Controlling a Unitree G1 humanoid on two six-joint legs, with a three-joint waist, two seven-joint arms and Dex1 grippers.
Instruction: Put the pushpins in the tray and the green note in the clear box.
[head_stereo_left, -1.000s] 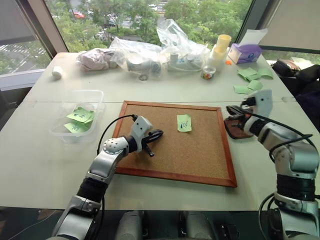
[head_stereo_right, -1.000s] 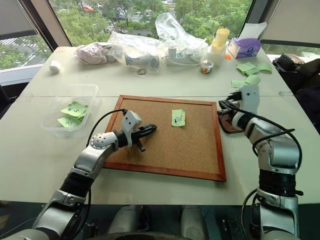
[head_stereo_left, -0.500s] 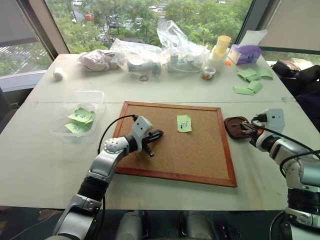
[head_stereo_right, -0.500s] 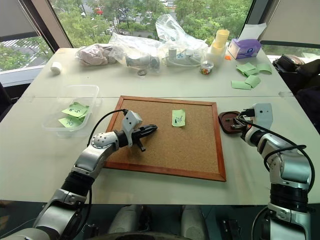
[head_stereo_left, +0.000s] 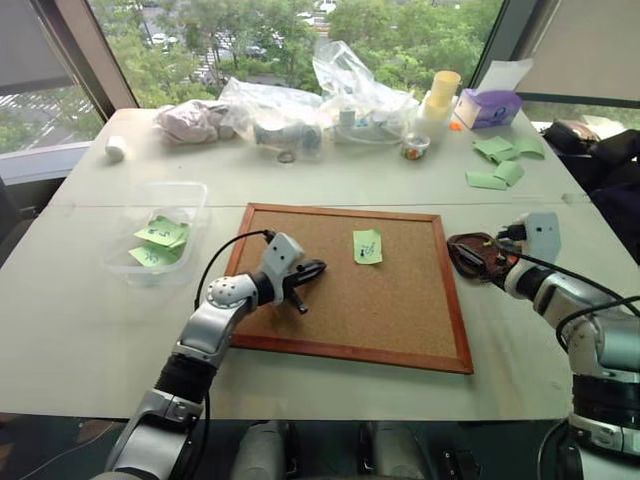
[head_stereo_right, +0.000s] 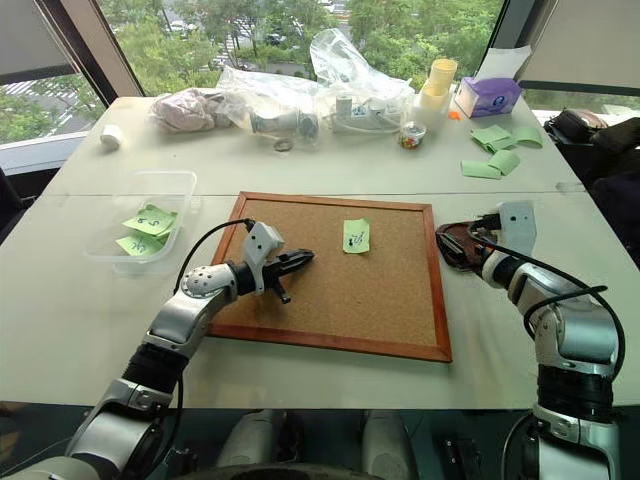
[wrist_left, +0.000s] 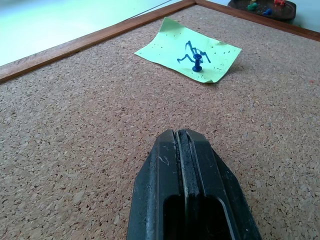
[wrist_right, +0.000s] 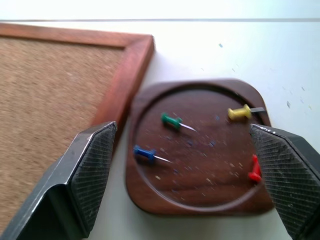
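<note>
The blue pushpin is standing straight up in the green note (head_stereo_left: 367, 247), and its head (wrist_left: 198, 57) is free for my open right gripper. I should keep going there until the fingers grip the head.
The green note (head_stereo_left: 367, 246) lies on the corkboard (head_stereo_left: 355, 300), held there by a blue pushpin (wrist_left: 198, 62). My left gripper (wrist_left: 182, 145) is shut and empty, low over the cork a short way from the note. The dark reddish tray (wrist_right: 210, 170) sits just right of the board's frame. In it lie several pushpins: green (wrist_right: 172, 120), blue (wrist_right: 145, 153), yellow (wrist_right: 239, 112) and red (wrist_right: 255, 170). My right gripper (wrist_right: 182, 131) hangs open over the tray, its fingers (wrist_right: 92, 165) spread to either side with nothing between them. The clear box (head_stereo_left: 185, 195) stands at the left with green notes inside.
Clear plastic bags (head_stereo_left: 300, 105), a cup of coloured bits (head_stereo_left: 415, 148), stacked yellow cups (head_stereo_left: 442, 95) and a purple tissue box (head_stereo_left: 488, 105) line the far edge. Pale green paper pieces (head_stereo_left: 500, 160) lie at the back right. A white roll (head_stereo_left: 116, 146) sits at the far left.
My right gripper has come down lower over the tray and gone from shut to open. The left arm has kept still.
</note>
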